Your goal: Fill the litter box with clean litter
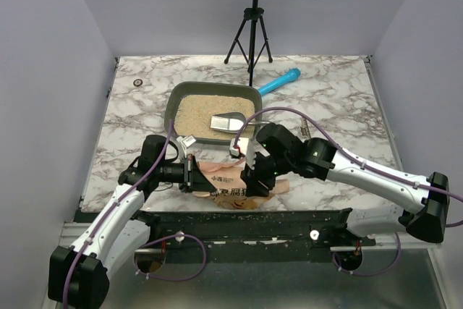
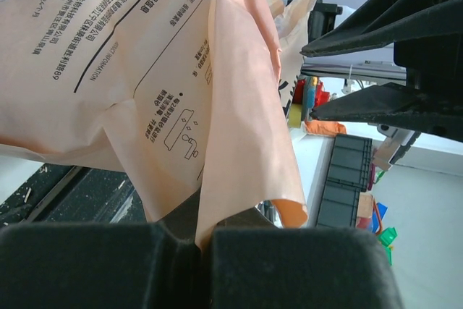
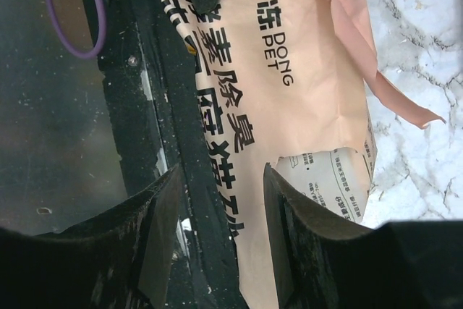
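Note:
I should open my left gripper, which is holding an end fold (image 2: 246, 106), and grab the bag's printed edge (image 3: 208, 110) with it, because that printed edge lies over the black bar.
The dark grey-green litter box (image 1: 173, 99) sits mid-table, filled with pale beige clean litter (image 1: 194, 115); a silver scoop (image 1: 226, 122) lies on the litter. In front of it, at the table's near edge, is the lifted, crumpled orange-pink printed bag (image 1: 231, 182). My left gripper (image 1: 205, 182) is shut on a fold of that bag (image 2: 239, 135). My right gripper (image 1: 255, 184) hovers open just above the bag's right part (image 3: 289, 106), its fingers (image 3: 304, 215) spread over the bag's edge and the black table rail.
A blue cylindrical handle (image 1: 278, 82) lies behind the litter box at the right. A black tripod (image 1: 249, 34) with a music stand stands at the back. The black front rail (image 1: 246, 218) is dusted with spilled granules.

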Available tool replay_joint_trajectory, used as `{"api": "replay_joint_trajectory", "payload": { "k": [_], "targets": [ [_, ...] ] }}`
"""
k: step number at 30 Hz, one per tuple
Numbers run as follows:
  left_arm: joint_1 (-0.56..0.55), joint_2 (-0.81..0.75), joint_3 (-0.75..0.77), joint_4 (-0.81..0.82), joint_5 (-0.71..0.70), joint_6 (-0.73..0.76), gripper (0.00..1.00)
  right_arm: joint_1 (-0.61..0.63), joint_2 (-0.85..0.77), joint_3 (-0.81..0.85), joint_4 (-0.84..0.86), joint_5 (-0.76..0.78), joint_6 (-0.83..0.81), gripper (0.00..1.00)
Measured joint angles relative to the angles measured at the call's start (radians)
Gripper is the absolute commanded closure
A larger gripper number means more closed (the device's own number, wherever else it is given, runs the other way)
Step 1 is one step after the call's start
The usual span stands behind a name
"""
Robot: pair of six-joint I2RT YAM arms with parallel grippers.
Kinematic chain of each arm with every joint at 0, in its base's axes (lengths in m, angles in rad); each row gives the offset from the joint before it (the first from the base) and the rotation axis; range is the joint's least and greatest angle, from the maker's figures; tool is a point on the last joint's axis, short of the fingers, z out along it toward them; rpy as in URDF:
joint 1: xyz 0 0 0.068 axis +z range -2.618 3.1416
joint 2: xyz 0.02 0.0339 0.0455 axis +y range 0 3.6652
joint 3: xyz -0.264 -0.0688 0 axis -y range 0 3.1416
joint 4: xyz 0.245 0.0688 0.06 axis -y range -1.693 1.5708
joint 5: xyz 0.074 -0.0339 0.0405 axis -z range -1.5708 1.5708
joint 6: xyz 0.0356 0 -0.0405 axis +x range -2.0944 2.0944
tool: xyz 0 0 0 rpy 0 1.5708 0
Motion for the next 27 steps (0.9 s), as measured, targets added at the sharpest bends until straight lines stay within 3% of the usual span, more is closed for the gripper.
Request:
{"api": "replay_joint_trajectory", "payload": {
  "k": [7,13,15,19,21,23,27],
  "targets": [
    [0.0,0.012,0.007,-0.006,0.0,0.003,1.0,0.037,0.011,-0.055,0.029,0.03,-0.032,0.43],
    [0.0,0.024,0.017,-0.017,0.0,0.013,1.0,0.047,0.024,-0.087,0.041,0.048,-0.045,0.48],
    [0.0,0.032,0.019,-0.022,0.0,0.016,1.0,0.047,0.024,-0.089,0.045,0.056,-0.046,0.55],
    [-0.001,0.041,0.026,-0.029,0.0,0.019,1.0,0.051,0.029,-0.106,0.058,0.087,-0.042,0.97],
    [-0.002,0.049,0.029,-0.03,0.0,0.02,1.0,0.051,0.042,-0.109,0.068,0.11,-0.035,0.99],
    [-0.002,0.056,0.034,-0.031,-0.011,0.021,0.88,0.051,0.055,-0.109,0.074,0.134,-0.019,0.99],
    [-0.001,0.068,0.133,-0.126,-0.145,0.068,0.82,0.051,0.073,-0.109,0.086,0.165,0.005,0.99]
  ]
}}
